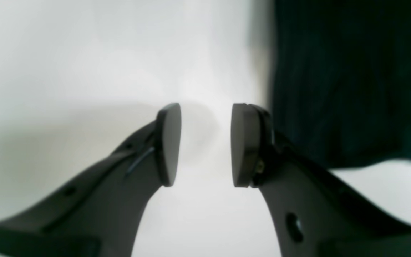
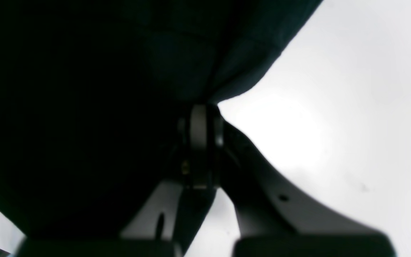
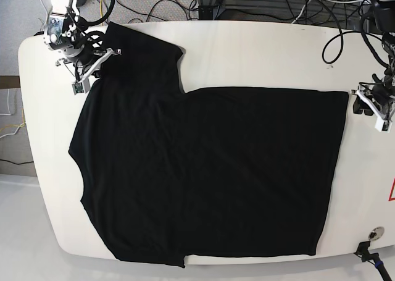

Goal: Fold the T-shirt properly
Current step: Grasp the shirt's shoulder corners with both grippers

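My left gripper needs to move over to the T-shirt's corner [image 3: 345, 94] because the corner is outside its fingers. It should then straddle the T-shirt's edge at that corner [image 3: 345, 100] and pinch it before folding.
The black T-shirt [image 3: 203, 170] lies spread flat on the white table [image 3: 259, 52], plain side up, with one sleeve reaching toward the far left corner. My right gripper [image 3: 116, 51] is shut on that sleeve's edge; in the right wrist view the closed gripper [image 2: 205, 110] pinches dark T-shirt fabric [image 2: 84, 89]. My left gripper [image 3: 358, 99] stands open just off the shirt's far right corner. In the left wrist view the left gripper [image 1: 205, 142] has bare table between its pads, and the T-shirt cloth [image 1: 351, 82] lies just to its right.
Cables [image 3: 259, 0] run along the floor behind the table. A small round fitting [image 3: 373, 234] sits near the table's front right edge. Bare table shows behind the shirt and along its right side.
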{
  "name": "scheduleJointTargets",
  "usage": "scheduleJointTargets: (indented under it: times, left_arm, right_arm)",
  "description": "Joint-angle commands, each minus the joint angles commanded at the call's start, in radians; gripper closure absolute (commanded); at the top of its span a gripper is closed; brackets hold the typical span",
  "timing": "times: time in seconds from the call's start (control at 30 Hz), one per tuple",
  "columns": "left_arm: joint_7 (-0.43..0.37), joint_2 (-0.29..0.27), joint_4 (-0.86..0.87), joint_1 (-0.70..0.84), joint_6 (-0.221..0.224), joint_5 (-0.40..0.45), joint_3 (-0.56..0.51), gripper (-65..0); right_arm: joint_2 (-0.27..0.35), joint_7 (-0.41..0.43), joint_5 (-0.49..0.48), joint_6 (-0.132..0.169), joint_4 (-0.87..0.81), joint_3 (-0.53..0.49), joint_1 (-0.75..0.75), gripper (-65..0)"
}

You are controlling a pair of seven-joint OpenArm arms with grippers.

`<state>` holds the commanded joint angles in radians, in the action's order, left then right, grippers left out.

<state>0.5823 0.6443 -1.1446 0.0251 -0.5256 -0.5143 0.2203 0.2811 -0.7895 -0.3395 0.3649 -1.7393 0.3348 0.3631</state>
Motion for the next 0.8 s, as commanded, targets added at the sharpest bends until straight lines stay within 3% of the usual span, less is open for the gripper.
scheduleJointTargets:
  times: [0.4, 0.6, 0.63, 0.77, 0.8]
  left_arm:
    - [0.031, -0.013, 0.012, -0.008, -0.020, -0.006, -0.110, -22.2]
    - [0.037, -0.038, -0.003, -0.004, -0.064, -0.061, -0.095, -21.3]
    - [0.032, -0.042, -0.005, -0.002, -0.068, -0.068, -0.089, -19.2]
    - [0.026, -0.047, -0.006, 0.000, -0.062, -0.067, -0.101, -0.4]
    - [-0.021, -0.039, -0.003, -0.006, -0.047, -0.049, -0.095, -23.5]
  right_arm:
    - [0.004, 0.004, 0.003, 0.004, 0.002, 0.000, -0.001, 0.0]
    - [0.004, 0.007, -0.001, 0.001, 0.002, -0.003, -0.001, 0.0]
    - [0.004, 0.008, -0.005, 0.003, 0.002, -0.003, -0.001, 0.0]
    - [0.005, 0.008, -0.010, 0.010, -0.001, -0.004, 0.004, 0.0]
    - [0.002, -0.003, -0.001, -0.009, 0.009, -0.007, -0.002, 0.0]
